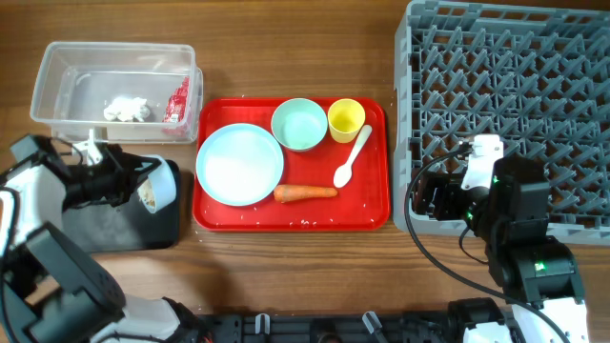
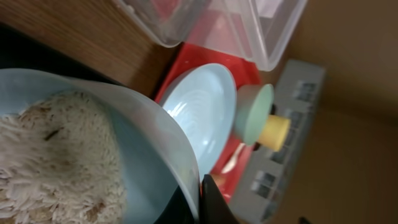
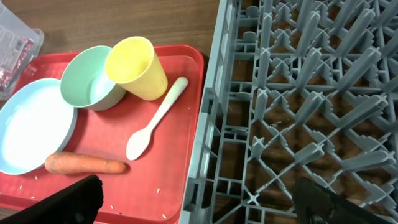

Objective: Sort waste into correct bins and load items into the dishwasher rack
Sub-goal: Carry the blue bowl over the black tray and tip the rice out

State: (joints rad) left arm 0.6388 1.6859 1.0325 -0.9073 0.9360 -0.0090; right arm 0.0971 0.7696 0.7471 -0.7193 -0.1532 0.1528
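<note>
Rice is inside the slanted light blue bowl, so next my left gripper tilts the bowl further over the black tray before it carries the bowl back.
My left gripper is shut on the rim of the light blue bowl and holds it tipped on its side over the black tray. The left wrist view shows pale rice inside the bowl and my fingers pinching its rim. The clear tub holds the white tissue and the red wrapper. The carrot, light blue plate, mint-green bowl, yellow cup and white spoon lie on the red serving tray. My right gripper is open and empty over the grey rack's front left corner.
The red serving tray lies between the bins and the rack, with a few loose rice grains on it. The right wrist view shows the carrot, the spoon and the rack's pegs close below my fingers.
</note>
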